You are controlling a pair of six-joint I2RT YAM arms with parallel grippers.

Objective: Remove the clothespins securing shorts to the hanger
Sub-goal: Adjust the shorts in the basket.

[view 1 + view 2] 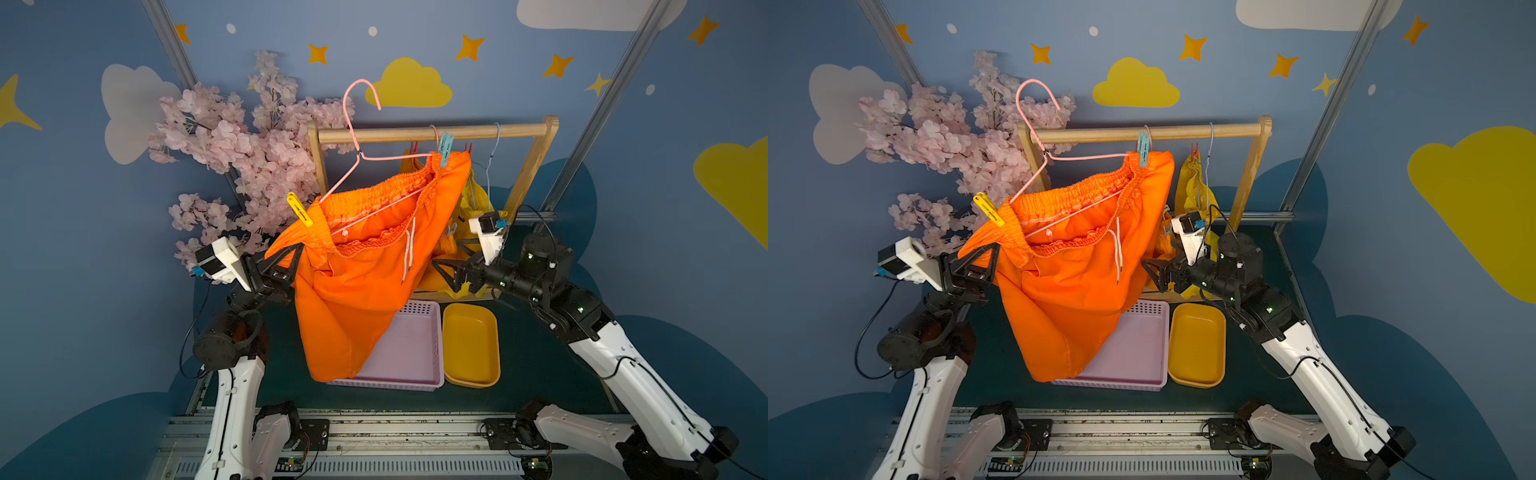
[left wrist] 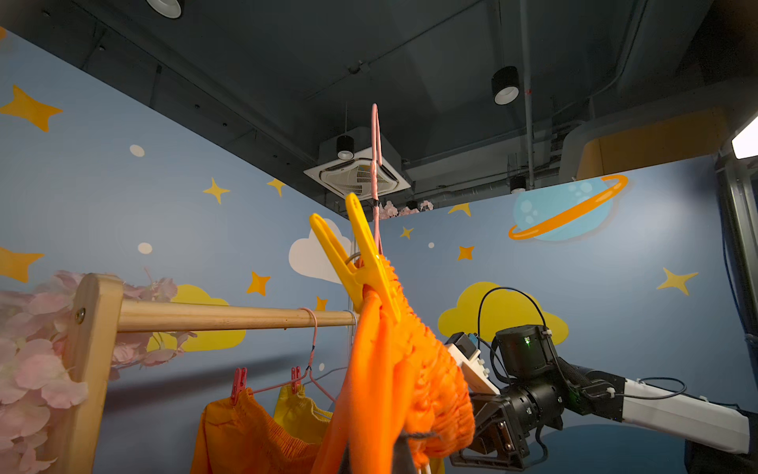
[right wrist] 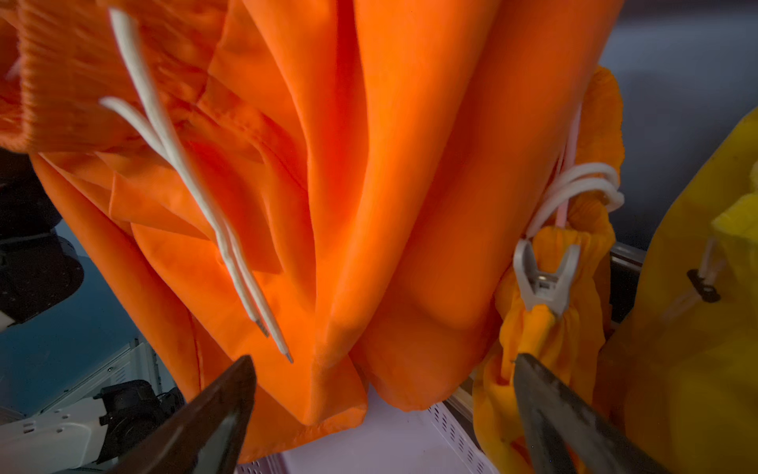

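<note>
The teal clothespin (image 1: 444, 149) is high above my right gripper, so next I lower the shorts toward the lilac basket (image 1: 412, 348) with my left gripper before my right gripper grabs the clothespin.
Bright orange shorts (image 1: 361, 266) (image 1: 1067, 270) hang tilted from a pink wire hanger (image 1: 350, 120) held off the rail. A yellow clothespin (image 1: 299, 210) (image 2: 361, 262) pins the low left waist corner; a teal clothespin (image 1: 444, 147) (image 1: 1143, 147) pins the high right corner. My left gripper (image 1: 296, 251) (image 1: 995, 249) is shut on the orange fabric just under the yellow pin. My right gripper (image 1: 442, 276) (image 3: 381, 361) stands open beside the shorts' right side, holding nothing. Behind, a grey clothespin (image 3: 541, 279) grips other orange shorts, and red clothespins (image 2: 238, 383) hold shorts on the rail.
The wooden rack (image 1: 436, 134) stands at the back with yellow shorts (image 1: 1196, 195) hanging on it. A lilac basket (image 1: 411, 353) and a yellow tray (image 1: 471, 345) lie under the shorts. A pink blossom branch (image 1: 249, 158) crowds the back left.
</note>
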